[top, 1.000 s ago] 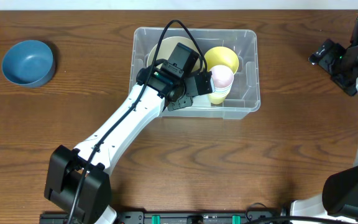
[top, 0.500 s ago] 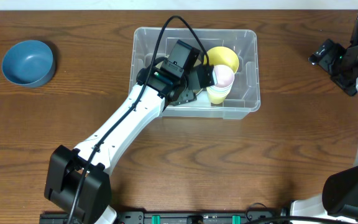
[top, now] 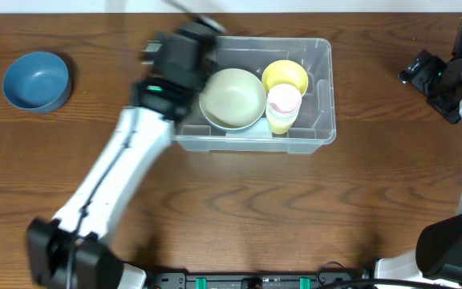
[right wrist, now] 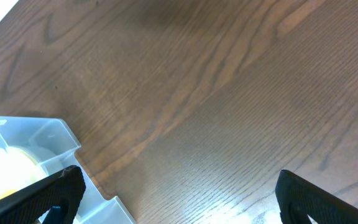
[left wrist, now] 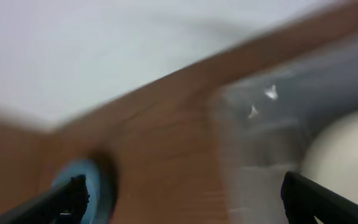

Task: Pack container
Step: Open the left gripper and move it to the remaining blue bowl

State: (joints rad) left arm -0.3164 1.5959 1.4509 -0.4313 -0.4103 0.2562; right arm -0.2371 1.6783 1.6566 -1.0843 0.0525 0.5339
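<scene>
My left gripper has the blue bowl (top: 37,82) upright ahead with its container-side rim free, so it should carry on toward that rim (top: 68,79) with open fingers and close astride it.
The container (top: 324,96), a clear plastic bin, stands at the back middle of the table. Inside it lie a cream bowl (top: 233,98), a yellow cup (top: 285,75) and a pink-and-white cup (top: 284,104). My left gripper (top: 184,44) is motion-blurred over the container's left rim. In the left wrist view it (left wrist: 182,200) stands open and empty, with the blue bowl (left wrist: 98,186) by one finger and the container (left wrist: 260,124) with the cream bowl (left wrist: 347,155) by the other. My right gripper (right wrist: 179,202) hangs open and empty over bare wood, right of the container's corner (right wrist: 55,140).
A blue bowl (top: 36,80) sits on the table at the far left. The right arm (top: 431,74) stays at the right edge. Dark arm bases stand along the front edge.
The left gripper has opened and let go of the cream bowl, which now lies in the container. The left arm has swung up and to the left. The right arm has not moved.
</scene>
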